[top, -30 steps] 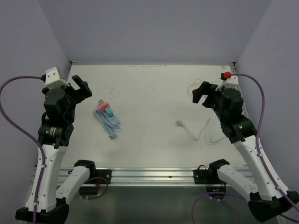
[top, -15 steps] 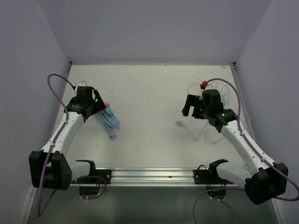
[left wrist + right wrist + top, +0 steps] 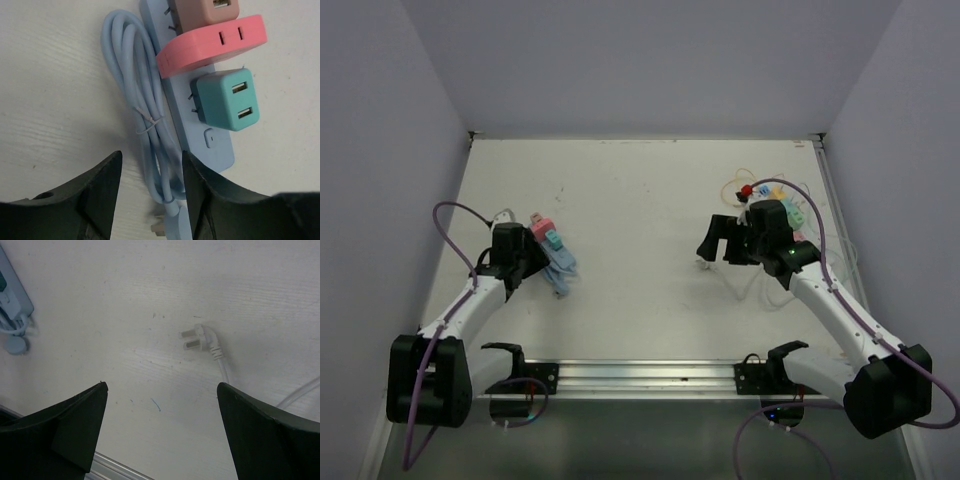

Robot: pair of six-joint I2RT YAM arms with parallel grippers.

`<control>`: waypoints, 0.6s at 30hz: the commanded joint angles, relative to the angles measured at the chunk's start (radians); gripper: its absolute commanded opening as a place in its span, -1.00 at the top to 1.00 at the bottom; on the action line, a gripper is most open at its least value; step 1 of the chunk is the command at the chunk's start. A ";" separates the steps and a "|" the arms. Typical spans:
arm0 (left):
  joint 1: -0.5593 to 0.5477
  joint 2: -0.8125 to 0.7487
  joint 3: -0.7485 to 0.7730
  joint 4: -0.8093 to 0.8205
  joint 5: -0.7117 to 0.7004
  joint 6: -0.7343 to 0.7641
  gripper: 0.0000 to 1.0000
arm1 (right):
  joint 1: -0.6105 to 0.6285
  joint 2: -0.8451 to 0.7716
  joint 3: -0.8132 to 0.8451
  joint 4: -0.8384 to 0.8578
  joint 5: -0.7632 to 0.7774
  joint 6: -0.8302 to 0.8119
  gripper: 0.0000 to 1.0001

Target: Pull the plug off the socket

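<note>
The socket strip (image 3: pixel 559 262) is a long way from my right gripper, so next my left gripper moves it to the table's middle (image 3: pixel 646 260) before my right gripper takes the teal plug.
A light blue socket strip (image 3: pixel 215 145) lies on the white table with a teal plug (image 3: pixel 227 100), a pink plug (image 3: pixel 210 42) and a brownish plug (image 3: pixel 205 10) pushed into it. Its blue cable (image 3: pixel 132 75) is coiled alongside. My left gripper (image 3: pixel 151 160) is low over the strip's near end, with its jaws narrowed to either side of the cable bundle. A gap still shows on the left. From above, the left gripper (image 3: pixel 523 270) sits just left of the strip (image 3: pixel 560 265). My right gripper (image 3: pixel 161 387) stands wide open over bare table and holds nothing.
A loose white plug (image 3: pixel 200 337) with its cord (image 3: pixel 760 285) lies just ahead of the right gripper. A tangle of coloured cables and plugs (image 3: pixel 785 195) sits at the back right. A metal rail (image 3: pixel 640 372) runs along the table's near edge.
The left arm has dropped from high up down to the strip's end, and its jaws have narrowed around the cable. The right arm has lowered and moved left toward the white plug.
</note>
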 commanded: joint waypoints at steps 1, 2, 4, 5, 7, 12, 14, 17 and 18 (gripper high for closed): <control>0.008 0.006 -0.025 0.212 -0.006 -0.081 -0.09 | -0.001 0.006 -0.005 0.062 -0.070 0.008 -0.89; 0.008 0.007 -0.042 0.226 -0.007 -0.092 -0.09 | -0.003 0.007 -0.005 0.063 -0.076 0.008 -0.89; 0.008 0.007 -0.059 0.307 -0.021 -0.121 -0.10 | -0.002 0.004 -0.004 0.063 -0.082 0.007 -0.88; 0.008 0.007 -0.069 0.321 -0.026 -0.125 -0.10 | -0.001 0.001 -0.004 0.063 -0.083 0.007 -0.88; 0.008 0.019 -0.080 0.355 -0.039 -0.133 -0.10 | -0.001 -0.006 -0.004 0.056 -0.082 -0.001 -0.88; 0.008 0.088 -0.080 0.364 -0.038 -0.115 0.04 | -0.001 -0.017 -0.010 0.057 -0.085 -0.004 -0.88; 0.008 0.115 -0.088 0.384 -0.029 -0.101 0.12 | -0.001 -0.016 -0.010 0.063 -0.096 -0.004 -0.87; 0.005 0.147 -0.094 0.413 0.019 -0.078 0.25 | 0.000 -0.013 -0.010 0.080 -0.117 -0.004 -0.85; 0.002 0.165 -0.093 0.424 0.054 -0.076 0.29 | 0.003 -0.009 -0.010 0.086 -0.120 -0.003 -0.85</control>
